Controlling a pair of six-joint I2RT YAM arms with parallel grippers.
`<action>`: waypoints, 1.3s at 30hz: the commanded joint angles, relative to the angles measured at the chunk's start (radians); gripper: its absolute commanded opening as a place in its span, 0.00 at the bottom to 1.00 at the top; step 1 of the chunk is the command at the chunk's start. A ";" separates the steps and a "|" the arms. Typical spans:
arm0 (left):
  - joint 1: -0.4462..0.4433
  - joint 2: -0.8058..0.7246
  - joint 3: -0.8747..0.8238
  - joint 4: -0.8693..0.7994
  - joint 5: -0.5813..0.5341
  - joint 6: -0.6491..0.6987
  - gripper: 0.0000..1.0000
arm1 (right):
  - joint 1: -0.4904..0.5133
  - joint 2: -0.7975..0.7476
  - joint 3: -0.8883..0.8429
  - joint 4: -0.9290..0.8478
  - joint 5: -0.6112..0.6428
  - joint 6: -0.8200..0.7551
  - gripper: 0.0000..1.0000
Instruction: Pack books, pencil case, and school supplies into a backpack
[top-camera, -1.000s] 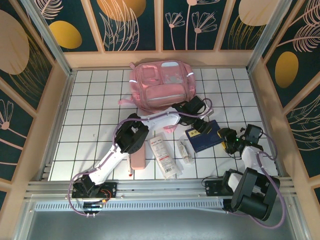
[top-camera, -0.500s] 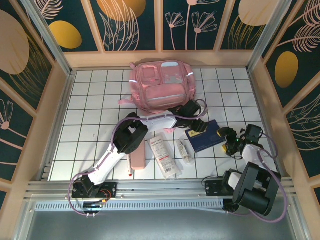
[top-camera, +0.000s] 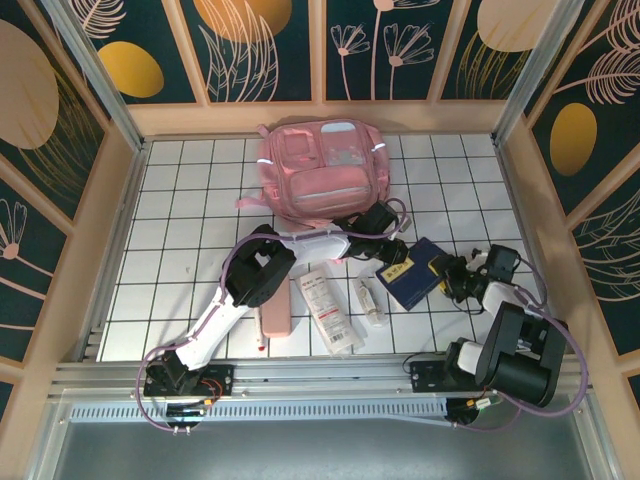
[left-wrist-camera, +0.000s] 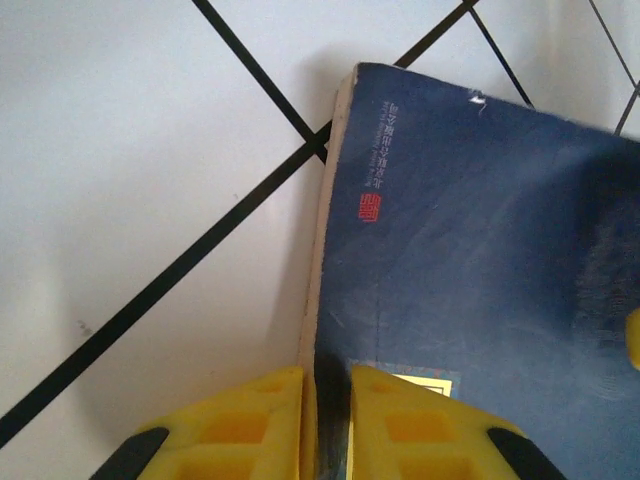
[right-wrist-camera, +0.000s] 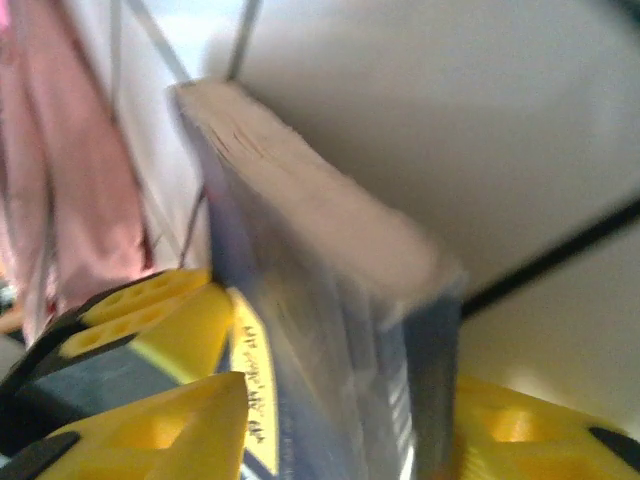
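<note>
The navy book is held in my left gripper by its long edge. My right gripper should grip the opposite long edge (top-camera: 431, 287) first, so that my left gripper can then let go of the book.
The navy book (top-camera: 415, 272) lies on the white tiles, right of centre. My left gripper (top-camera: 392, 255) is at its left end; in the left wrist view the gripper (left-wrist-camera: 327, 375) is shut on the book (left-wrist-camera: 470, 250) at the cover's edge. My right gripper (top-camera: 455, 276) is still open around the other end; in the right wrist view the book (right-wrist-camera: 330, 290), blurred, stands edge-on inside the gripper (right-wrist-camera: 350, 400). The pink backpack (top-camera: 318, 175) lies flat behind. Near the front lie the pink pencil case (top-camera: 275, 308), a white packet (top-camera: 328, 312), a small tube (top-camera: 372, 303) and a marker pen (top-camera: 259, 345).
Wooden walls (top-camera: 100, 230) fence the tiled table on three sides, and a metal rail (top-camera: 300, 375) runs along the near edge. The left arm's pale link (top-camera: 310, 242) crosses just in front of the backpack. Pink fabric (right-wrist-camera: 60, 200) shows past the book.
Both grippers have closed in on the book, the left on its left edge, the right on its right end. The book has turned and shifted slightly.
</note>
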 joint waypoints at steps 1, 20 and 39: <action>-0.035 -0.007 -0.022 -0.074 0.060 -0.021 0.16 | 0.022 -0.005 0.004 0.120 -0.130 -0.032 0.42; -0.032 -0.242 -0.001 -0.036 -0.009 -0.012 0.23 | 0.061 -0.222 0.149 -0.083 -0.116 -0.026 0.00; 0.170 -1.065 -0.621 0.015 -0.169 -0.014 0.99 | 0.476 -0.072 0.543 0.170 -0.299 0.035 0.00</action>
